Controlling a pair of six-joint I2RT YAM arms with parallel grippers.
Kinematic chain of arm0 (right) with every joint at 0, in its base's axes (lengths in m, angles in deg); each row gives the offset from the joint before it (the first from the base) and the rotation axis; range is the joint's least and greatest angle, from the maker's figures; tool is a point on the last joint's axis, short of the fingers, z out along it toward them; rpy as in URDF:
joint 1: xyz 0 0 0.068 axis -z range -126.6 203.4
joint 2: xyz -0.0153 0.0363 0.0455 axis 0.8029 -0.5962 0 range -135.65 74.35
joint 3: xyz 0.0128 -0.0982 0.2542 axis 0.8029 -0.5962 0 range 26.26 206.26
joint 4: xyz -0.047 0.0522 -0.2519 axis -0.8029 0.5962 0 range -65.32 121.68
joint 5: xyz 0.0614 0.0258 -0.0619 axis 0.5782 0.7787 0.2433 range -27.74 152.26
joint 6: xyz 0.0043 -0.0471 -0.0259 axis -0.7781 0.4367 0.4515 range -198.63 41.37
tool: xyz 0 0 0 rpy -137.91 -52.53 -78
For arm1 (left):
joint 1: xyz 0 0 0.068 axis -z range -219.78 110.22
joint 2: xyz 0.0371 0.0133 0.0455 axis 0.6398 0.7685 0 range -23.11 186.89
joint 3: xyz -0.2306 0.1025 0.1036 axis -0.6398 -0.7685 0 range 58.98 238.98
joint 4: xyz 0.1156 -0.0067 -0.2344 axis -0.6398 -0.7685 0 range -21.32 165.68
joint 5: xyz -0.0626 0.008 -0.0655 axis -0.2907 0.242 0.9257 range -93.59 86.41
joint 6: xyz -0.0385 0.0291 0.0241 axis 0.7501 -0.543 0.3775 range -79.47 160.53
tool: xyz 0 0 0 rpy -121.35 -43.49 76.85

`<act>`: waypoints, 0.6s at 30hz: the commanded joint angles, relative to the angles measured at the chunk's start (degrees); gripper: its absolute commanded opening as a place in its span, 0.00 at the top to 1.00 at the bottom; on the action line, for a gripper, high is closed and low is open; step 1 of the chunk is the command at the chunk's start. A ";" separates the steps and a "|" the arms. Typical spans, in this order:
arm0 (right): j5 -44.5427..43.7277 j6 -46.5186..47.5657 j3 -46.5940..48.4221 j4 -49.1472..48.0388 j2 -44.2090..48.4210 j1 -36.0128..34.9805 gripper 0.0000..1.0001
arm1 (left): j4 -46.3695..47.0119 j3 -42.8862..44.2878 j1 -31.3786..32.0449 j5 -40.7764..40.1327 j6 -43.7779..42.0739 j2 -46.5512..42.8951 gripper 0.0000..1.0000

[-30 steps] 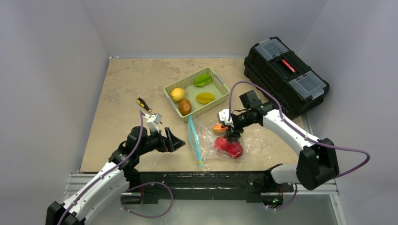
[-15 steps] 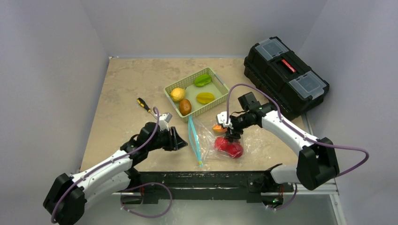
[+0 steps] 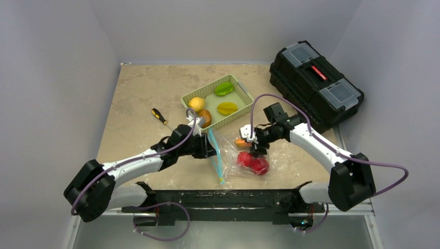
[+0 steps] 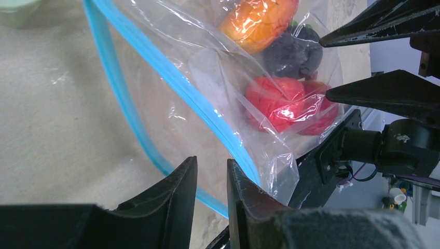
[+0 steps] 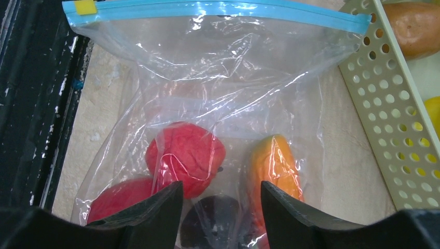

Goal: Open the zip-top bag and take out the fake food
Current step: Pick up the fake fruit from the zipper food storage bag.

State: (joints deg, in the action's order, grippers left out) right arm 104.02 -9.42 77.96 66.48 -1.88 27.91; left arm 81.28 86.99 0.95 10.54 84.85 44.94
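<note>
The nearer red piece [image 4: 275, 104] is deep inside, past the bag opening [image 4: 153, 114]. My right gripper should pinch the plastic while my left gripper opens and reaches in to get the piece.
The clear zip-top bag [image 3: 231, 148] lies in front of the basket, its light-blue zipper strip [image 4: 171, 78] on the left with the two lips parted. Inside are fake food pieces: two red [image 5: 187, 155], one orange [image 5: 272, 163], one dark purple [image 5: 212, 218]. My left gripper [image 4: 211, 161] is at the bag mouth. Its jaws stand narrowly apart and the lower lip crosses the gap. My right gripper [image 5: 220, 185] is open above the bag, its tips hovering clear of the dark purple piece.
The green basket [image 3: 211, 102] behind the bag holds a yellow lemon [image 3: 196, 104], a brown piece [image 3: 204, 118], a green piece and a yellow piece. A yellow-and-black screwdriver [image 3: 159, 116] lies left of it. A black toolbox [image 3: 315, 83] stands at the back right. The table's black front rail runs close below the bag.
My left arm has reached right, from beside the bag to its mouth, and its jaws have narrowed from wide apart. The right gripper has stayed above the bag and opened slightly.
</note>
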 commanded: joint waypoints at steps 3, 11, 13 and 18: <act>-2.19 2.19 -3.33 0.24 5.29 -2.87 0.38 | 7.21 3.31 2.26 2.65 0.07 5.96 0.74; -11.71 -3.07 -6.07 -5.27 3.31 -7.39 0.43 | 14.77 1.79 3.49 5.06 3.01 11.44 0.72; -13.38 -3.73 -6.21 -5.83 2.82 -7.60 0.45 | 15.73 1.86 3.97 5.57 3.42 12.53 0.71; -15.80 -4.43 -7.58 -7.39 3.19 -7.76 0.48 | 17.33 1.88 4.86 6.15 4.41 15.31 0.66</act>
State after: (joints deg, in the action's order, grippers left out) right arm 92.10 -12.35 71.42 62.05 0.81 20.43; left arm 93.50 88.35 5.02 15.07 87.99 58.71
